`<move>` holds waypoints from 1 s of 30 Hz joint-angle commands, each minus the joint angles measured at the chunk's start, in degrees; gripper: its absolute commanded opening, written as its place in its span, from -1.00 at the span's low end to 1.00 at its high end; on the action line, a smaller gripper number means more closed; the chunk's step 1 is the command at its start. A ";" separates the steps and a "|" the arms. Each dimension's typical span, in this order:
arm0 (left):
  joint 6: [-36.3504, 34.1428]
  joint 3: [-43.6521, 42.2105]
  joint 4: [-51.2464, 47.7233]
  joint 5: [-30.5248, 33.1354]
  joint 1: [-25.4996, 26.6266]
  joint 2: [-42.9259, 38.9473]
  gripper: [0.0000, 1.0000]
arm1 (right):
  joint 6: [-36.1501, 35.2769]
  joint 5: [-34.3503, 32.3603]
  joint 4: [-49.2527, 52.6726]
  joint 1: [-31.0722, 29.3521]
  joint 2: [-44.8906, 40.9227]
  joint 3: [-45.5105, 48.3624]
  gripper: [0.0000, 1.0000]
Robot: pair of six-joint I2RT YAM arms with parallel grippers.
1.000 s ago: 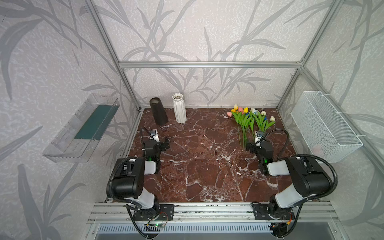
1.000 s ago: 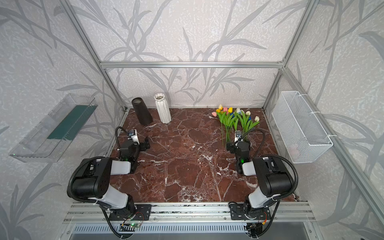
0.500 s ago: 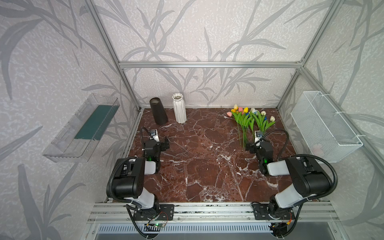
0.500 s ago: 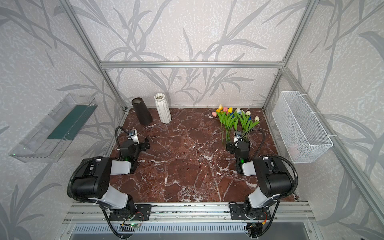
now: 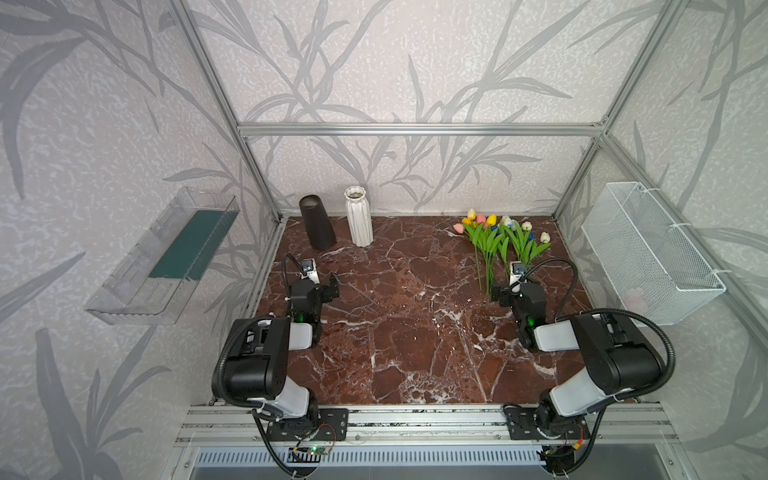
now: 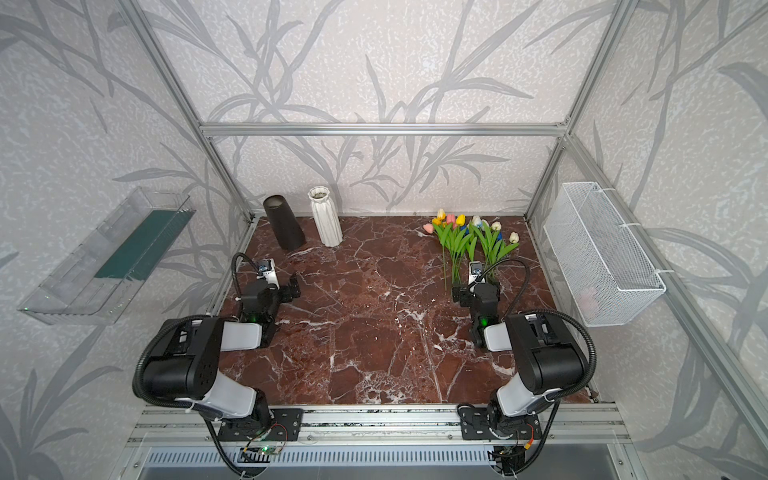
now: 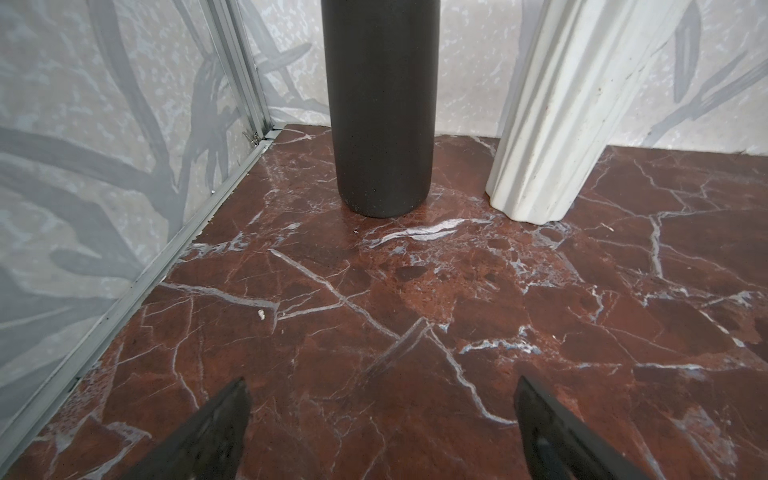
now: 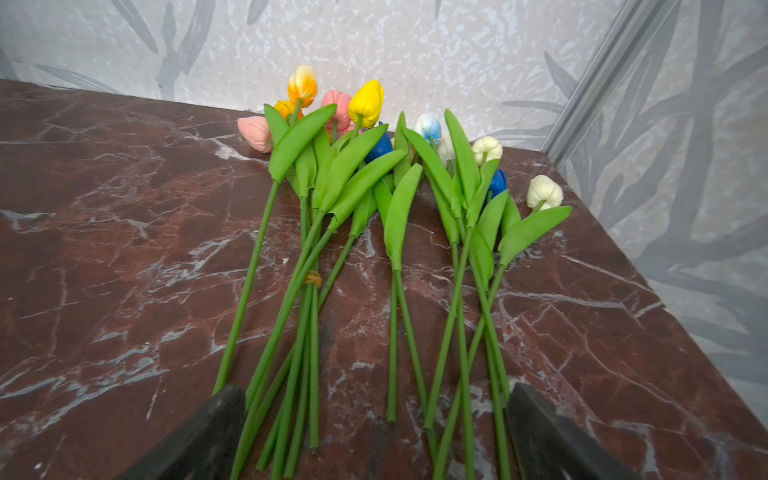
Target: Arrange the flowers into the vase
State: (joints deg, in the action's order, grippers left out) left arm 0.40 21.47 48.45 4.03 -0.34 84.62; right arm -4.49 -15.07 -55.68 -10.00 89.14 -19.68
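Observation:
The white vase [image 5: 360, 220] is a long way from the flowers, so my left gripper should move it to the open marble [image 5: 424, 296] near them before my right gripper picks up stems.
The flowers [image 5: 500, 239] [image 6: 469, 239] lie in two loose bunches at the back right of the marble table, heads toward the back wall; the heads are yellow, pink, cream and blue. In the right wrist view the flowers' [image 8: 395, 232] green stems run toward me, and several stem ends lie between the spread fingers of my open right gripper [image 8: 376, 392] [image 5: 500, 291]. A white ribbed vase [image 5: 358, 216] [image 7: 557, 124] stands at the back left beside a dark tapered vase [image 5: 316, 222] [image 7: 382, 104]. My left gripper [image 7: 380, 386] [image 5: 328, 286] is open and empty, low over the table in front of both vases.
A clear plastic shelf [image 5: 166, 257] hangs on the left wall and a white wire basket [image 5: 648, 249] on the right wall. Aluminium frame posts stand at the back corners. Bare marble [image 5: 415, 324] lies between the two arms.

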 commanded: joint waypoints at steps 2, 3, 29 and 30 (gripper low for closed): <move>-3.75 1.98 -10.52 6.13 8.89 -18.55 0.86 | 1.96 -8.74 18.29 -5.26 -20.25 -3.67 0.98; -1.71 2.48 -11.33 4.99 9.74 -21.85 0.86 | 6.01 -5.53 24.11 -4.81 -24.59 -5.30 0.98; 1.86 54.97 -13.74 -8.78 9.08 28.96 0.99 | 11.84 25.87 28.16 -8.50 -28.12 -13.96 0.98; 1.83 56.04 -14.05 -8.42 8.98 29.86 0.99 | 11.43 25.80 27.82 -8.51 -28.85 -13.47 0.98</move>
State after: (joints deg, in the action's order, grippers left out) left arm 2.55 74.24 33.65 -4.97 9.28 112.33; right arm 8.34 11.00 -28.18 -18.48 62.78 -33.95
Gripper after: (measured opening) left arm 0.993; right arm 0.991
